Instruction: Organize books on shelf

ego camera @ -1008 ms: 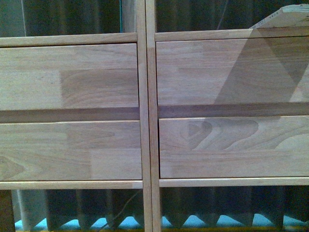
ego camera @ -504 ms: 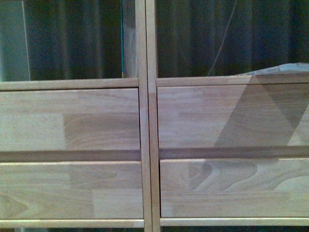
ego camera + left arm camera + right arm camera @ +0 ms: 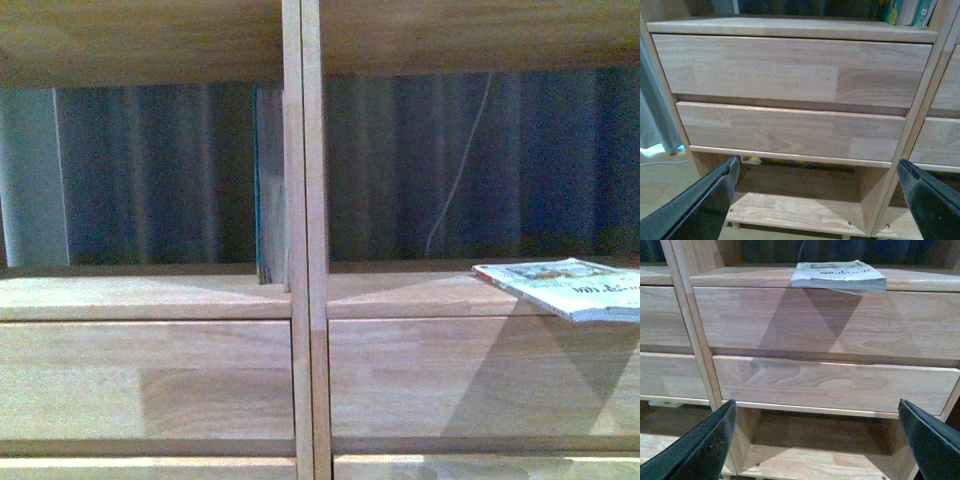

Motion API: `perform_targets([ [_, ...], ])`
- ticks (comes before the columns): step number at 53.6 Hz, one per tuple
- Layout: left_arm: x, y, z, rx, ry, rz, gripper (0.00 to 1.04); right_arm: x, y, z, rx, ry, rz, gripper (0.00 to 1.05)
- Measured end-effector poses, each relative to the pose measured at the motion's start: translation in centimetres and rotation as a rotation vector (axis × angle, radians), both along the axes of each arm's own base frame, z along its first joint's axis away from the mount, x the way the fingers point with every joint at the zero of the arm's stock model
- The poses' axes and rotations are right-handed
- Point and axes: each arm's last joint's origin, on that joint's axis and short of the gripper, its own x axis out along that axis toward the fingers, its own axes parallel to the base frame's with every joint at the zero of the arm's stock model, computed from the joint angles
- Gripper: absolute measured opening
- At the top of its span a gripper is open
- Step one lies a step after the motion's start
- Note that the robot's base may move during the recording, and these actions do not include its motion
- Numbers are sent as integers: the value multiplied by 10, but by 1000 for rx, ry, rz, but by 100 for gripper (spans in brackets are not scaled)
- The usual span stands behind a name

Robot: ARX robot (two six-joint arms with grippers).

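Note:
The paperback (image 3: 566, 285) will keep its shape instead of flopping over when I lift it, because the jutting edge (image 3: 598, 314) stays straight past the board.
The light wood shelf (image 3: 305, 300) fills the front view, with its middle cubbies at eye level. A small pale paperback (image 3: 560, 287) lies flat on the right cubby's board, jutting over the front edge; the right wrist view shows this paperback (image 3: 839, 275) above the drawer fronts. A taller book with a teal-green edge (image 3: 268, 185) stands upright against the centre post in the left cubby. My left gripper (image 3: 817, 197) and right gripper (image 3: 815, 440) are both open and hold nothing, each facing the lower drawers from a short way off.
Two flat drawer fronts (image 3: 790, 100) face the left arm and two more (image 3: 830, 355) face the right arm. Open bottom cubbies (image 3: 815, 440) sit beneath them. More book spines (image 3: 907, 11) show in the left wrist view. A dark curtain (image 3: 450, 160) hangs behind the shelf.
The front view has risen: the drawer fronts slid down the picture, and the middle cubbies with the flat paperback and the upright book came into sight.

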Motion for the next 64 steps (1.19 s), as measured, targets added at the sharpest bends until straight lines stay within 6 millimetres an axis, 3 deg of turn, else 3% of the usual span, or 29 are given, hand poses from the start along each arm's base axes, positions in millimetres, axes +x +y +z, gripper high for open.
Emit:
perform_targets([
  [15,0,0,0,0,0,0,97,0,0,0,0,0,-10,98],
  [23,0,0,0,0,0,0,97,10,-1,2,159,-39,-587,98],
  [28,0,0,0,0,0,0,97,15,-10,-6,196,12,-820,98],
  [42,0,0,0,0,0,0,97,59,-30,22,605,-32,-777,98],
  [64,0,0,0,0,0,0,97,156,-23,54,1013,44,-605,98],
])
